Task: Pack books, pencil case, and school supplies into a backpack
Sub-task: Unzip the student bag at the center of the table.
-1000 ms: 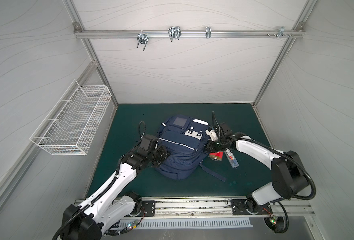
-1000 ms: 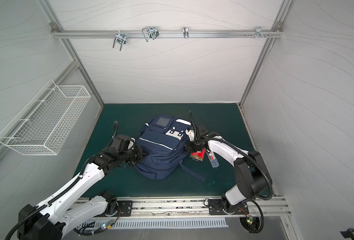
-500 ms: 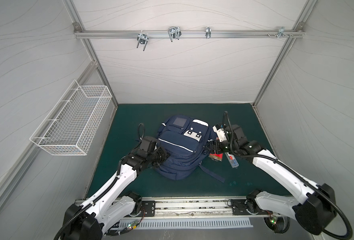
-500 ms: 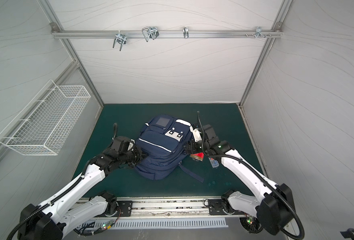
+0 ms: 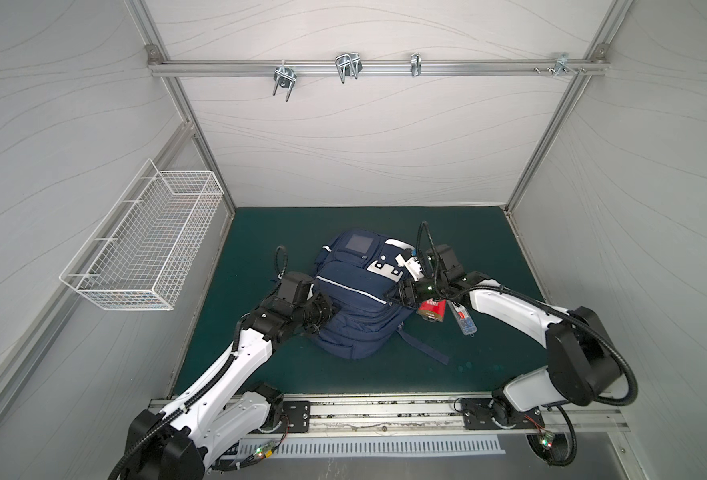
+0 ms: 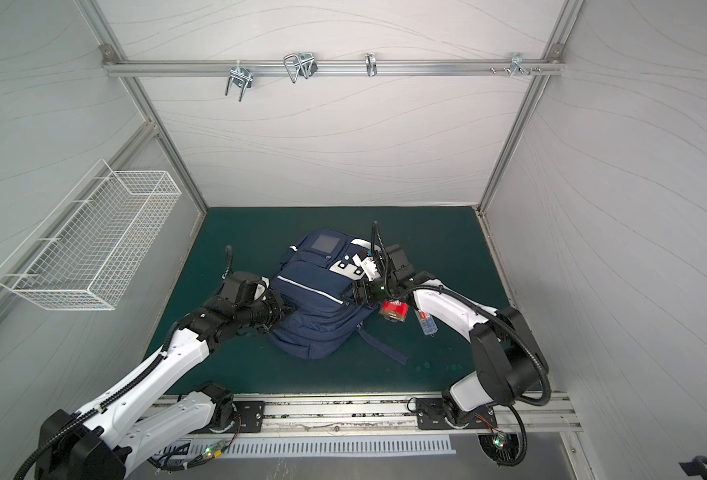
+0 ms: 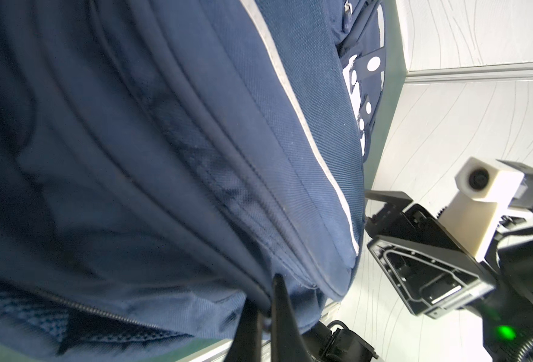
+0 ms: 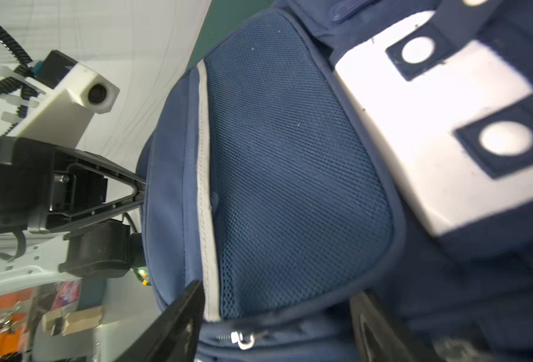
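My gripper is going to pull, and the silver zipper pull [image 8: 242, 340] will slide around the curve and open the mesh pocket, because the zipper runs under the rounded edge [image 8: 159, 286].
The navy backpack [image 5: 353, 305] [image 6: 316, 307] lies flat in the middle of the green mat. My left gripper [image 5: 330, 312] [image 7: 266, 310] is at its left side, shut on a fold of its fabric. My right gripper [image 5: 394, 297] [image 8: 277, 316] is at its right side, open, its fingers [image 8: 190, 310] standing either side of a silver zipper pull [image 8: 243, 339] below the mesh pocket [image 8: 290, 172]. A red book [image 5: 431, 309] [image 6: 394, 311] and a clear oblong box [image 5: 462, 321] [image 6: 426, 323] lie on the mat under the right forearm. The pencil case is out of view.
A white wire basket [image 5: 143, 249] hangs on the left wall. A metal rail with hooks [image 5: 345, 70] runs along the back wall. A backpack strap [image 5: 424, 349] trails toward the front over the mat [image 5: 260, 374].
My right gripper has gone from shut to open at the backpack's right edge, and its elbow swung out and back. The left arm and backpack have held still.
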Controlling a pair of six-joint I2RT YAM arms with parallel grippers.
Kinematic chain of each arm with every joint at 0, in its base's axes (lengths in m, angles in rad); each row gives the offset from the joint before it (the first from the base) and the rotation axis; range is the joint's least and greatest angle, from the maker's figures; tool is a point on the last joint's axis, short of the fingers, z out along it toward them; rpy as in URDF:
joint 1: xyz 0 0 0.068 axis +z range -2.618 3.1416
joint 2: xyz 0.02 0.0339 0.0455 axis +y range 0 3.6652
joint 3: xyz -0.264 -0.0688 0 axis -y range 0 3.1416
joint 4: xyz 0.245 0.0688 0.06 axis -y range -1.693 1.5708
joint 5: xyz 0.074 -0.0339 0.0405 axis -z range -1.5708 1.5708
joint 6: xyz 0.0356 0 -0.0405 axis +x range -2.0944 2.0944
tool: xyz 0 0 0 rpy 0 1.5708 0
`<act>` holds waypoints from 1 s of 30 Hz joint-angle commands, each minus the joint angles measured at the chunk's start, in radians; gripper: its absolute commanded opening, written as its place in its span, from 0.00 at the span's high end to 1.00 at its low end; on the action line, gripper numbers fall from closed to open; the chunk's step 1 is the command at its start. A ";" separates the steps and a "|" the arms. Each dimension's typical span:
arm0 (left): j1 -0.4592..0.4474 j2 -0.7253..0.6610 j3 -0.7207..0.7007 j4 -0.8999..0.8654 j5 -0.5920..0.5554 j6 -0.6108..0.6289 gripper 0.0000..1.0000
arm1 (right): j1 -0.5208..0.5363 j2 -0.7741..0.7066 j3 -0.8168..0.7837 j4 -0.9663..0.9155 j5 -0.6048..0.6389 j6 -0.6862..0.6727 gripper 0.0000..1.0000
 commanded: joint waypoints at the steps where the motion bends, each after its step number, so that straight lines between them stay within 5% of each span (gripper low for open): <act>1: 0.005 -0.022 0.010 0.111 0.024 0.007 1.00 | -0.019 0.031 0.012 0.101 -0.109 0.016 0.25; 12: 0.005 0.000 0.004 0.148 0.021 0.007 1.00 | -0.014 -0.004 -0.054 0.120 -0.253 0.034 0.32; 23: 0.008 0.009 0.018 0.139 0.011 0.020 1.00 | 0.045 -0.089 -0.106 0.074 -0.174 0.033 0.58; 30: 0.011 0.013 0.015 0.146 0.014 0.016 1.00 | 0.092 -0.119 -0.134 0.071 -0.106 0.046 0.64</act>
